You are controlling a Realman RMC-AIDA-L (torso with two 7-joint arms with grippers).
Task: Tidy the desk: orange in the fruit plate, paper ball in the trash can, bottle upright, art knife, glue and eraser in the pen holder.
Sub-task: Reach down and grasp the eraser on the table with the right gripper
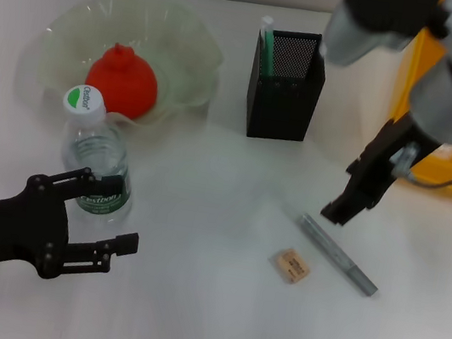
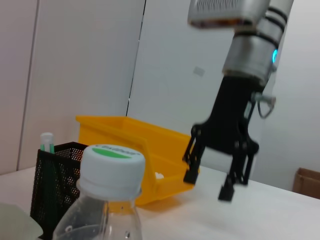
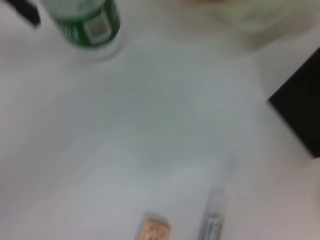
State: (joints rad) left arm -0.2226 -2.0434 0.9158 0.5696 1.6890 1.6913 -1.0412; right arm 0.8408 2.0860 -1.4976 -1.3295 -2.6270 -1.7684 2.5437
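My right gripper should keep going down with open fingers and then close on the eraser's sides (image 1: pixel 291 266), since I see the tan eraser lying clear of the art knife (image 1: pixel 337 253).
The orange (image 1: pixel 121 80) lies in the translucent fruit plate (image 1: pixel 189 52). A clear bottle (image 1: pixel 97 158) with a white and green cap stands upright in front of the plate. My left gripper (image 1: pixel 120 211) is open right beside it, one finger across its label. A grey art knife (image 1: pixel 337 254) and a tan eraser (image 1: pixel 290 266) lie flat on the desk. My right gripper (image 1: pixel 338 209) hangs open just above the knife's far end. The glue (image 1: pixel 266 42) stands in the black mesh pen holder (image 1: pixel 286 89). The paper ball lies in the yellow trash can.
A yellow trash can (image 1: pixel 446 166) stands at the right edge behind my right arm. The right wrist view shows the bottle (image 3: pixel 90 25), eraser (image 3: pixel 155 230), knife (image 3: pixel 212 222) and a corner of the pen holder (image 3: pixel 300 117).
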